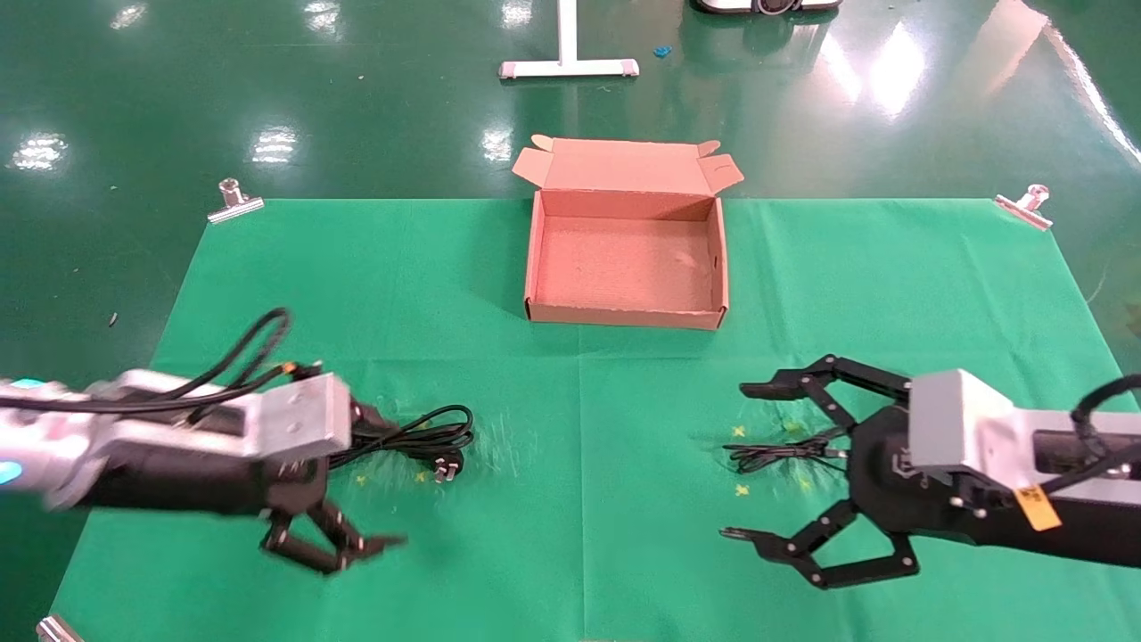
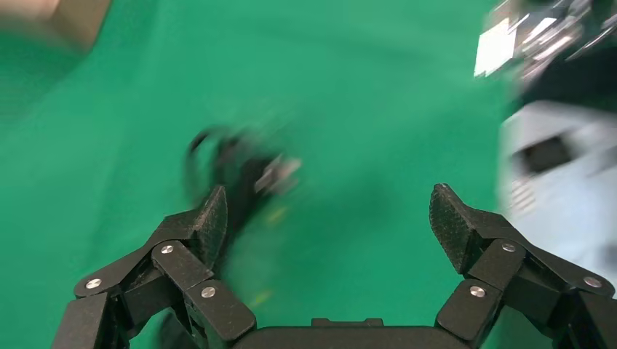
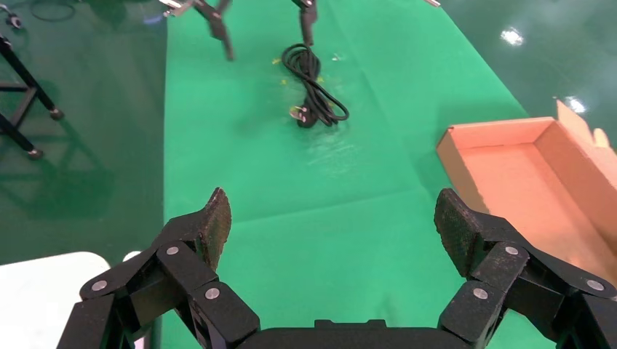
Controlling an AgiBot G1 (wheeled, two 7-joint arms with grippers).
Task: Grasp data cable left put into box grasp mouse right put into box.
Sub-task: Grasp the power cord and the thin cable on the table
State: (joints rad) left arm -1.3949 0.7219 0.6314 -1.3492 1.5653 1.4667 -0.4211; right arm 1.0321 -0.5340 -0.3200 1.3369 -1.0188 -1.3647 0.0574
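Observation:
The mouse's thin cord (image 1: 789,451) is lying bunched up in a narrow heap of loops (image 1: 751,456), so I expect the cord to stay bundled and pull the mouse along when I lift.
The power cable (image 1: 419,437) lies looped on the green cloth at the left, its pronged plug (image 1: 446,468) towards the middle. My left gripper (image 1: 383,481) is open and empty, low over the cable's left end. The left wrist view shows the cable (image 2: 233,167) blurred by one finger. The right wrist view shows it farther off (image 3: 313,87). The mouse's thin cord (image 1: 775,453) lies bunched at the right; the mouse body is hidden behind my right gripper (image 1: 738,462), which is open and empty above it. The brown box (image 1: 624,312) stands open and empty at the back centre.
The green cloth (image 1: 579,401) covers the table, held by metal clips (image 1: 233,198) at the far corners. Small yellow marks (image 1: 740,490) dot the cloth near both items. A white stand base (image 1: 569,67) sits on the floor beyond. The box (image 3: 531,182) is in the right wrist view.

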